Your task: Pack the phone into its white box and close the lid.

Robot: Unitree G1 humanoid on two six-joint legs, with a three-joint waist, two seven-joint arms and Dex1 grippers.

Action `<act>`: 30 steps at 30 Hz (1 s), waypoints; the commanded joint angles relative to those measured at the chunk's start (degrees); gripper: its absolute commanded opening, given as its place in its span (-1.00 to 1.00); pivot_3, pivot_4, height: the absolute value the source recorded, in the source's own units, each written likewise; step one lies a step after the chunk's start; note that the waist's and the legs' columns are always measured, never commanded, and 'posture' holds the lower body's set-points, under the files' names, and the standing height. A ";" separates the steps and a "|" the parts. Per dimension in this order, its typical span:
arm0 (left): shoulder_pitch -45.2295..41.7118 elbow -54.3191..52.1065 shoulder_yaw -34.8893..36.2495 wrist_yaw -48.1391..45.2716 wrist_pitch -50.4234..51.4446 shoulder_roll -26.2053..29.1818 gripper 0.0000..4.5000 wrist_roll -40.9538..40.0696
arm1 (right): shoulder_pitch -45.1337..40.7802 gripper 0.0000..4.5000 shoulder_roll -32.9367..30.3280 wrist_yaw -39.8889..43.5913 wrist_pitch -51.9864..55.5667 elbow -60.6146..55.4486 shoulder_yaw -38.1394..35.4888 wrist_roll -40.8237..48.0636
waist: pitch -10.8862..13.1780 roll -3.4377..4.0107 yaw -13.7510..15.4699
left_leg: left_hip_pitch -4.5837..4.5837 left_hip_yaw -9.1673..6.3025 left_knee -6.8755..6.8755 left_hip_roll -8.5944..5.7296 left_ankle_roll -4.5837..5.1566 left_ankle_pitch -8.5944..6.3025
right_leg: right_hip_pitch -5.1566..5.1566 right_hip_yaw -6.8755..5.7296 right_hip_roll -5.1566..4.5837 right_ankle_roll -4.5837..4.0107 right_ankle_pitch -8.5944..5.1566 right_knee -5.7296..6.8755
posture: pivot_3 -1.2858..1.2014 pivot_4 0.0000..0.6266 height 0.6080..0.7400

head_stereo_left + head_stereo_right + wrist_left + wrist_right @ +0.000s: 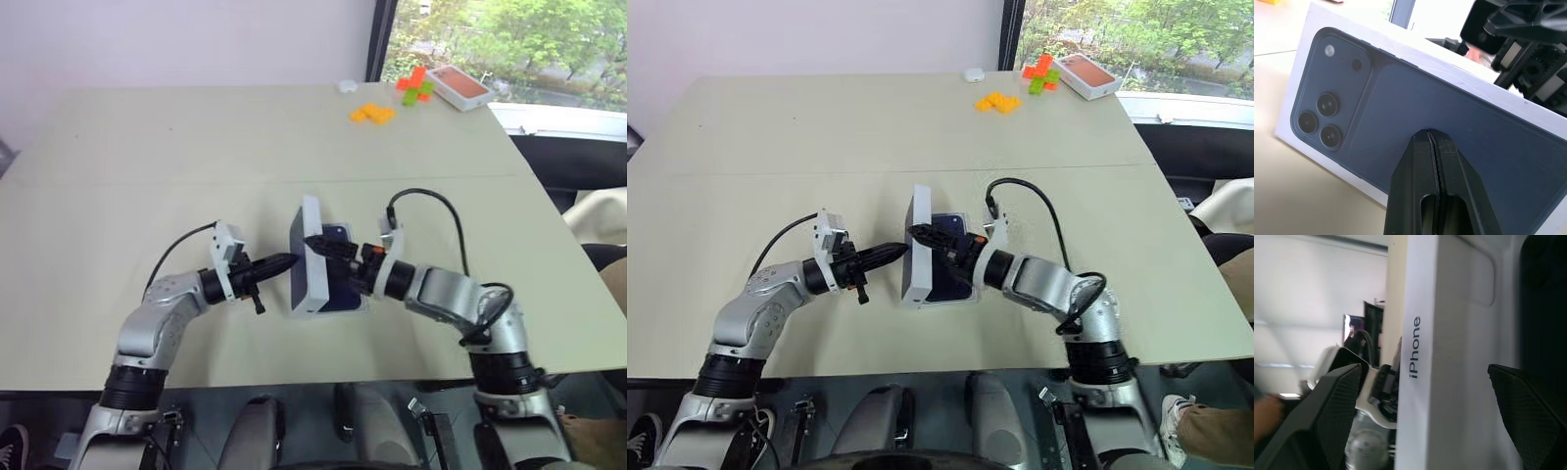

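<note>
I need to pull my right gripper clear to the box's long side before the lid closes flat, because that gripper's finger reaches inside the tilted lid above the phone.
The lid stands on its long edge in the middle of the table, tilted up over the white box. Its printed phone picture faces my left gripper. The dark blue phone lies in the box, just right of the lid. My left gripper is shut, its tip against the lid's printed face. From the other side, my right gripper is open over the lid's upper edge. Its fingers straddle the lid's side wall marked "iPhone" without pressing on it.
At the far right of the table sit yellow-orange blocks, orange and green blocks, a white box with an orange-red top and a small white object. The table's near edge runs beneath my arms.
</note>
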 commanded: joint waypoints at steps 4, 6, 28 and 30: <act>-1.76 1.92 -1.06 -0.39 -2.49 -1.77 -1.00 0.96 | -7.84 0.98 -16.89 20.32 8.03 -1.25 -1.85 -13.99 | 0.01 0.02 0.89 | 0.01 0.06 0.01 -0.05 0.00 0.00 | 0.00 0.04 0.00 0.04 -0.03 -0.03 | 0.03 -0.52 1.00; -2.70 2.79 -1.94 -0.30 -2.94 -2.99 -1.00 1.29 | -9.06 0.98 -20.37 26.44 8.59 -1.45 -1.36 -18.91 | 0.01 0.03 1.19 | 0.00 0.05 0.00 0.02 0.01 0.00 | 0.01 0.02 0.09 0.06 -0.05 -0.05 | 0.03 -0.52 1.00; -3.11 -3.74 0.33 2.52 1.59 -1.91 -1.00 -0.33 | -8.09 0.63 -22.57 53.42 -3.52 -4.00 7.35 -61.14 | 0.00 0.00 1.27 | 0.03 0.00 0.04 -0.10 0.00 0.00 | 0.04 0.05 -0.02 0.09 -0.05 0.00 | 0.03 -0.52 1.00; -2.00 -4.56 1.35 2.98 2.92 0.52 -1.00 -0.04 | -7.27 0.19 -23.52 55.93 -7.49 -4.87 9.02 -65.98 | 0.00 -0.01 1.27 | 0.02 0.00 0.04 -0.11 0.00 0.00 | 0.04 0.05 -0.03 0.09 -0.05 -0.01 | 0.03 -0.52 1.00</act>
